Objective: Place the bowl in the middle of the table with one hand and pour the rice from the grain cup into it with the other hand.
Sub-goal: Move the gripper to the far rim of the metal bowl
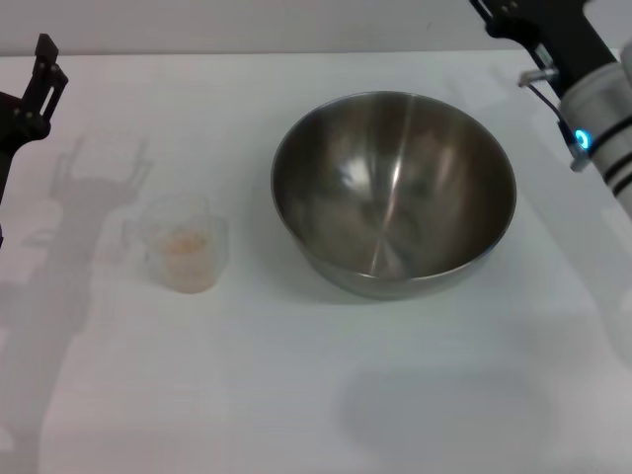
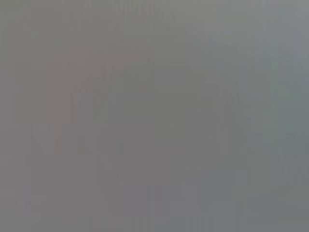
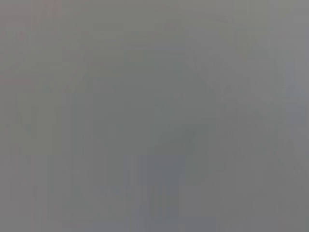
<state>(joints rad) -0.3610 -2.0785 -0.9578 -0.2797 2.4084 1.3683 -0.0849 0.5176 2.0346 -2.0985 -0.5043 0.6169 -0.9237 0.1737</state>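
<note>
The bowl's rim [image 1: 480, 129] needs gripping before I center the bowl, so I should swing down my right gripper, which points past the bowl toward the table's far edge [image 1: 459, 51].
In the head view the stainless-steel bowl [image 1: 393, 193] stands upright on the white table [image 1: 296, 395], a little right of the middle, and it looks empty. The clear grain cup [image 1: 185, 244] stands upright to its left, apart from it, with whitish-beige rice [image 1: 186, 246] in its bottom. My left gripper [image 1: 39, 84] hangs at the far left edge, well away from the cup. My right arm [image 1: 592, 109] reaches in at the top right corner, beside the bowl and apart from it; its fingertips are cut off by the frame. Both wrist views show only flat grey.
The arms cast faint shadows on the table left of the cup. The table's far edge runs along the top of the head view.
</note>
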